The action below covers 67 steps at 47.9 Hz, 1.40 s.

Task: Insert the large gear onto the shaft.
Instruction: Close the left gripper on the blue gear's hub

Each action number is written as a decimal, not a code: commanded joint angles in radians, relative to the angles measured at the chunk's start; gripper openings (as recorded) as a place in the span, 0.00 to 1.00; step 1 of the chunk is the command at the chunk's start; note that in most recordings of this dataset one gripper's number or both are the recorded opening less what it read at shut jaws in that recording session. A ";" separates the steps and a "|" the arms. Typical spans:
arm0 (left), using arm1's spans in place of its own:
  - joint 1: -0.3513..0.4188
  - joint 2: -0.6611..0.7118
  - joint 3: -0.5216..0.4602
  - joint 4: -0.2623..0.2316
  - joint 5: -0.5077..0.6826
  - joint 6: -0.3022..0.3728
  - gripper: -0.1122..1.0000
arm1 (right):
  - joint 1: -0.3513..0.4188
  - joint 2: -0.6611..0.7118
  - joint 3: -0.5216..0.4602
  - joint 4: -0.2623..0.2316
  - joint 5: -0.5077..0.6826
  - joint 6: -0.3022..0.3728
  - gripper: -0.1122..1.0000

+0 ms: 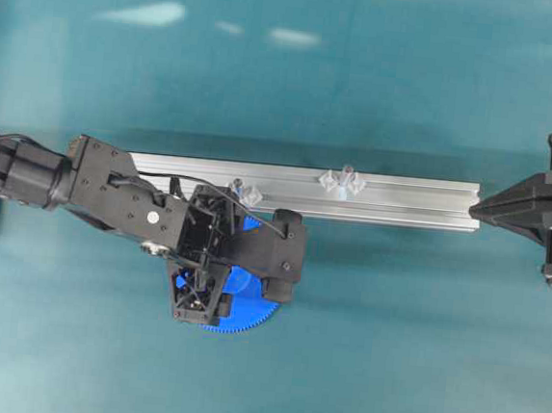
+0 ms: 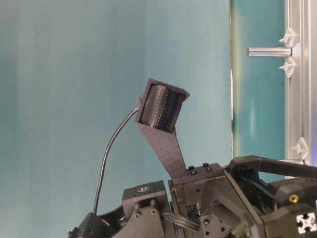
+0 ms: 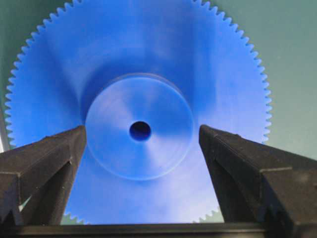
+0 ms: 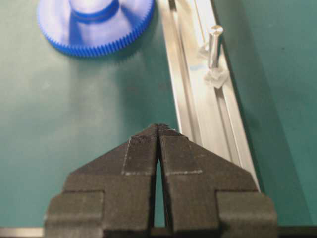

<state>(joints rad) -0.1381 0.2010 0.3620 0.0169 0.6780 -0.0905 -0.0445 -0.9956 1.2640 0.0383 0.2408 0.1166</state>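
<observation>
The shaft should come through and stick up above the gear's raised part when I lower the large gear (image 1: pixel 245 312), because there is a round hole (image 3: pixel 140 131) in the middle of that part.
The large gear (image 3: pixel 140 74) is bright blue and lies flat on the green mat, hub up, filling the left wrist view. My left gripper (image 3: pixel 141 130) hangs over it, open, its fingers (image 3: pixel 54 158) standing either side of the raised hub (image 3: pixel 124 148) and gripping nothing. In the overhead view my left arm (image 1: pixel 150 210) covers most of the gear (image 1: pixel 252 313). The shaft (image 1: pixel 345 177) stands upright on the aluminium rail (image 1: pixel 412 201) between two clear brackets. A second peg like it (image 1: pixel 243 190) stands beside my left arm. My right gripper (image 1: pixel 476 210) is shut and empty at the rail's right end.
The rail (image 4: pixel 198 114) runs just right of my right gripper (image 4: pixel 158 127), with a shaft (image 4: pixel 214 44) further along it and the gear (image 4: pixel 94 29) to the left. In the table-level view, the shaft (image 2: pixel 270 51) and rail (image 2: pixel 297 99) show behind my left arm's camera mount (image 2: pixel 161 106).
</observation>
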 commanded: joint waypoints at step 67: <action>0.003 0.055 -0.005 0.003 -0.066 -0.049 0.94 | -0.002 0.006 0.003 0.002 -0.005 0.012 0.15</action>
<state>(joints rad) -0.1335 0.2531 0.3605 0.0199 0.6335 -0.1335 -0.0445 -0.9940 1.2763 0.0383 0.2408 0.1166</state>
